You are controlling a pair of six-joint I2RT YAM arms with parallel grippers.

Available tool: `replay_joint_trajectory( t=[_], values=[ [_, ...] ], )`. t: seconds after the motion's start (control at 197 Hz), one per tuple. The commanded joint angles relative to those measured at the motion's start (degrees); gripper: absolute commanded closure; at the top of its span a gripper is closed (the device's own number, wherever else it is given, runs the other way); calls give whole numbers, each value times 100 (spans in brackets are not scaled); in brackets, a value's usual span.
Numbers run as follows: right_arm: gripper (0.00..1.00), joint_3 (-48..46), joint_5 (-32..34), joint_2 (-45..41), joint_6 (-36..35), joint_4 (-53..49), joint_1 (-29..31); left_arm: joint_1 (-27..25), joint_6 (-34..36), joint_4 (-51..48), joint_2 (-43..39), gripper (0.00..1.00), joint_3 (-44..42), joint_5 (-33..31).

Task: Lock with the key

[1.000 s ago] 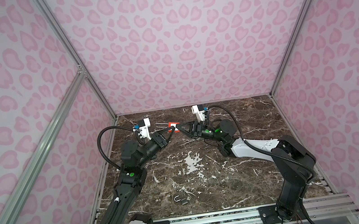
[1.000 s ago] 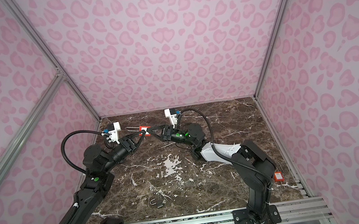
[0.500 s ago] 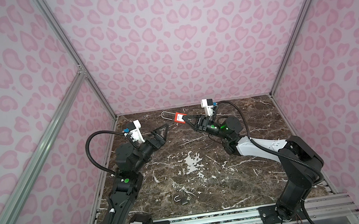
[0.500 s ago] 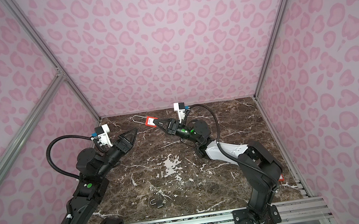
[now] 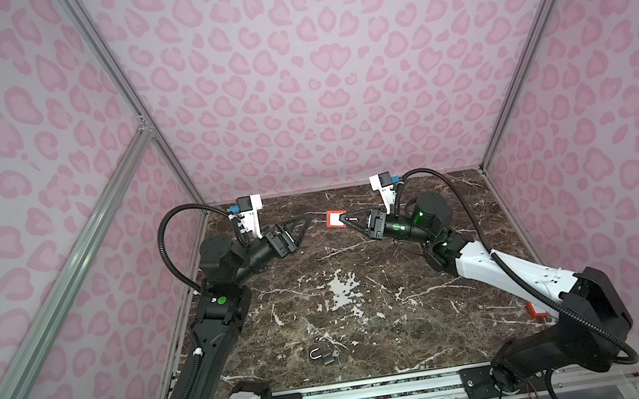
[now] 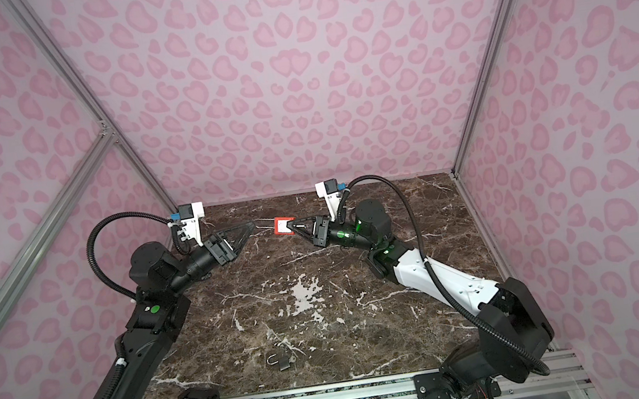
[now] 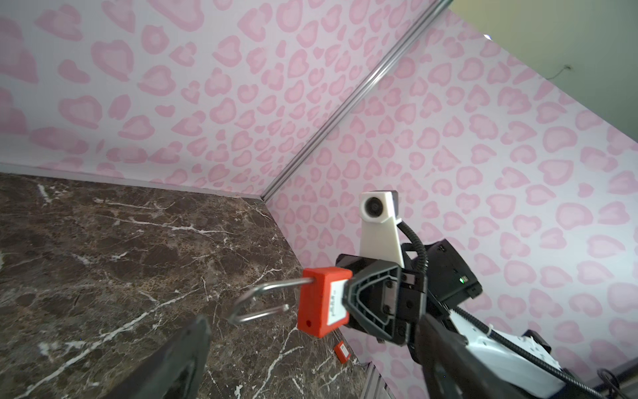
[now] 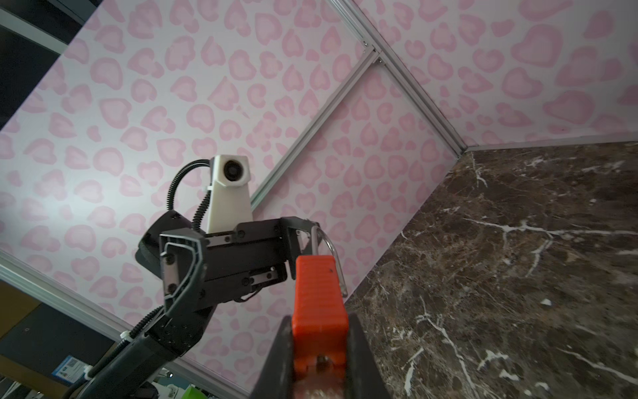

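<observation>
My right gripper covers the red padlock's key end (image 5: 343, 219), so next my left gripper takes the shackle's bend (image 7: 235, 310), then the body, freeing my right gripper for the key.
A red padlock (image 5: 336, 219) (image 6: 283, 226) hangs above the far middle of the marble table, held sideways by my right gripper (image 5: 347, 218) (image 8: 319, 321), which is shut on its body. Its silver shackle (image 7: 259, 300) (image 8: 326, 241) stands open, with one leg free, and points at my left gripper (image 5: 305, 229) (image 6: 247, 237). That gripper is wide open with nothing held. One of its fingers (image 8: 300, 229) is right beside the shackle's bend. I cannot make out the key; it is hidden or out of view.
A small grey padlock (image 5: 321, 355) (image 6: 280, 360) lies near the table's front edge. Another small red block (image 5: 535, 309) (image 7: 341, 351) lies by the right arm's base. Pink-patterned walls close in the back and both sides, and a metal rail (image 5: 376, 390) runs along the front.
My left gripper, shut on the lock's body a second ago, opened wide and drew back, then came forward to the shackle. The right gripper shifted right with the lock.
</observation>
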Motion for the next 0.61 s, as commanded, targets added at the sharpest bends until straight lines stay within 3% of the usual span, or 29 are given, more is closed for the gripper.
replay_joint_trajectory(
  t=[0.0,0.37,0.603],
  values=[
    [100,92,-444,-102,-559,-700,-91,9,300,153,-90,6,128,293],
    [100,201,-959,-233,-314,-551,-162,-3,249,176,337,9,318,905],
    [100,222,-1143,-128,122,-10,-218,-13,241,123,395,25,285,945]
  ],
)
